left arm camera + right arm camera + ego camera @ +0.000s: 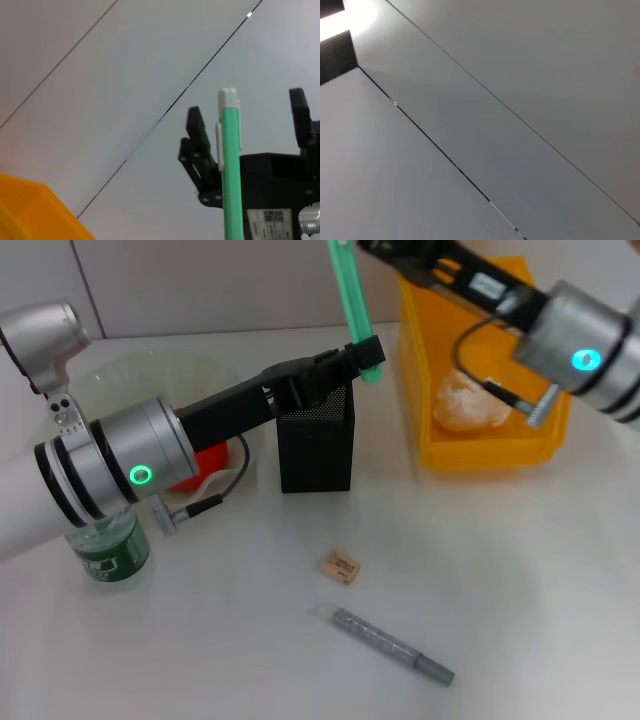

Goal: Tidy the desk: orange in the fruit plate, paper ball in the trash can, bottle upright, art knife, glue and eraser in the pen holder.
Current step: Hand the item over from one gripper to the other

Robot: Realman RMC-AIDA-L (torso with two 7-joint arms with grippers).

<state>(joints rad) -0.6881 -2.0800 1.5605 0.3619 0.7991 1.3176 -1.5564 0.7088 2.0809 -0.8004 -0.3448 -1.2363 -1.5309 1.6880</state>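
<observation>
My left gripper's fingers cover the green art knife's lower end (pixel 371 374), so my right gripper should come in level and take the art knife near its white top (pixel 228 99).
The green art knife (pixel 352 302) stands nearly upright over the back corner of the black mesh pen holder (pixel 316 445). My left gripper (pixel 352 358) is around it. In the left wrist view the art knife (pixel 230 165) stands in front of the widely spread fingers (pixel 196 131) of my right gripper. The tan eraser (pixel 341 566) and the grey glue stick (pixel 392 644) lie on the table in front of the holder. The orange (pixel 203 462) lies in the fruit plate (pixel 120 380). The paper ball (pixel 468 405) rests in the yellow trash can (pixel 540 445). The bottle (pixel 110 550) stands upright under my left arm.
My right arm (pixel 580 345) reaches in from the upper right above the trash can, its gripper at the top edge of the head view. A corner of the trash can (pixel 35 215) shows in the left wrist view. The right wrist view shows only wall.
</observation>
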